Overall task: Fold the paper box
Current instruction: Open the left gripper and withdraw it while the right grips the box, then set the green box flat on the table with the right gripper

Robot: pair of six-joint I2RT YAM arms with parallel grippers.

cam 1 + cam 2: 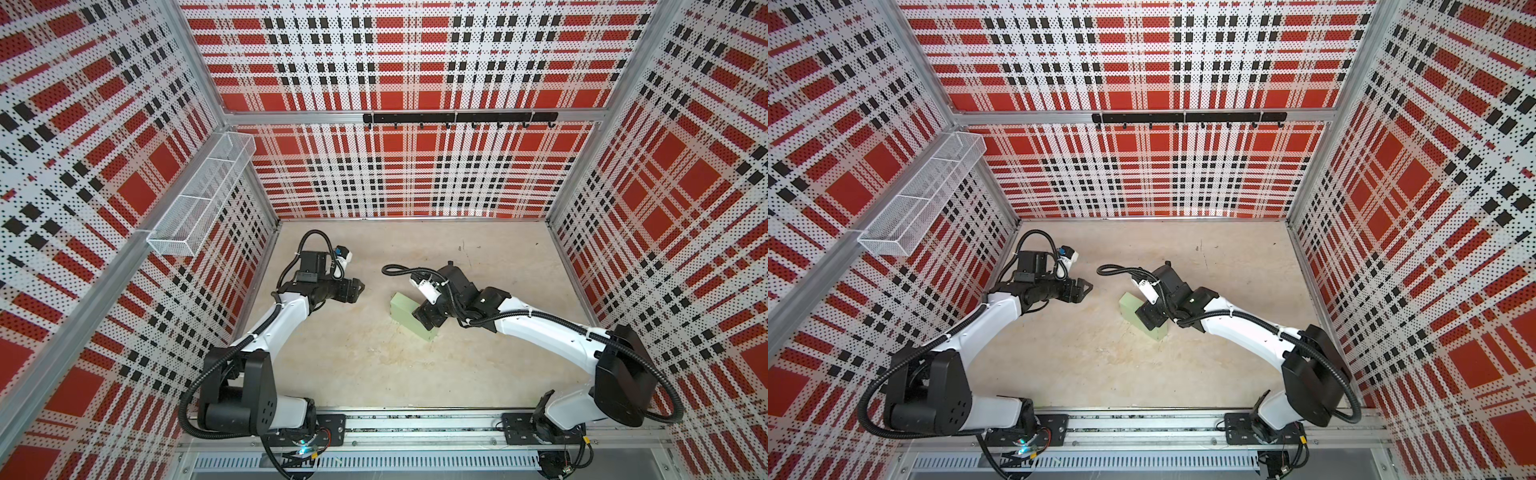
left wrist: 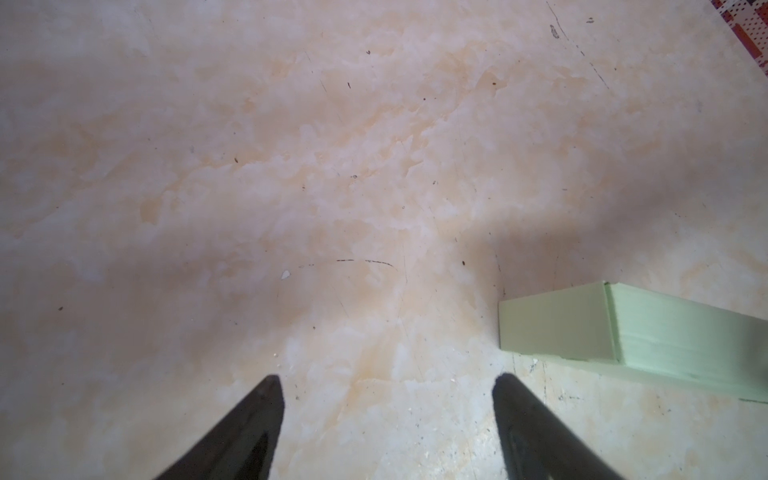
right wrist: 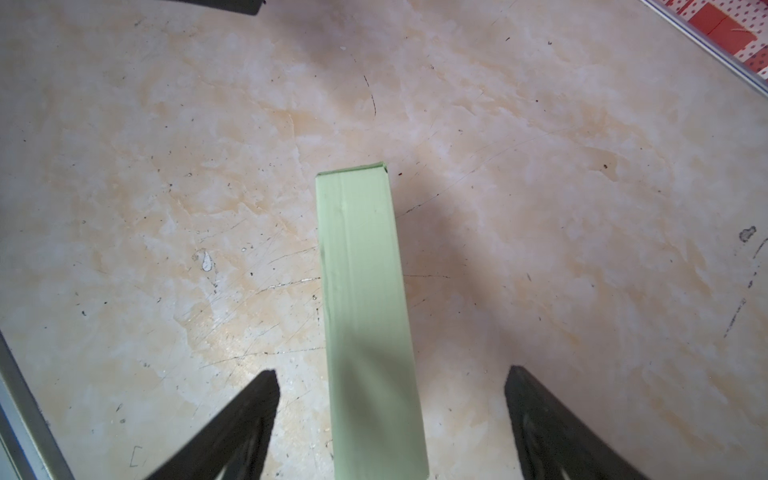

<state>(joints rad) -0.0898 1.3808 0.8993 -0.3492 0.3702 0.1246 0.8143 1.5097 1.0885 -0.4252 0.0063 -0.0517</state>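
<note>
I should close my right gripper on the box's narrow top side (image 3: 371, 364) and tip the box flat, because the paper box (image 1: 405, 316) stands on its long narrow side.
The paper box (image 1: 401, 309) (image 1: 1129, 309) is a closed pale mint-green box standing on a long narrow side near the middle of the table. My right gripper (image 1: 428, 320) (image 1: 1150, 319) hovers over its near end. In the right wrist view the right gripper (image 3: 390, 374) is open, with the box's narrow top face (image 3: 365, 291) between the fingers and a gap on each side. My left gripper (image 1: 359, 289) (image 1: 1086, 286) is open to the left of the box and apart from it. In the left wrist view the left gripper (image 2: 386, 380) holds nothing, and one end of the box (image 2: 623, 332) shows beside it.
Plaid perforated walls close in the table on three sides. A white wire basket (image 1: 203, 191) hangs on the left wall and a black hook rail (image 1: 459, 118) on the back wall. Both arm bases sit on the metal rail (image 1: 415, 428) along the front edge.
</note>
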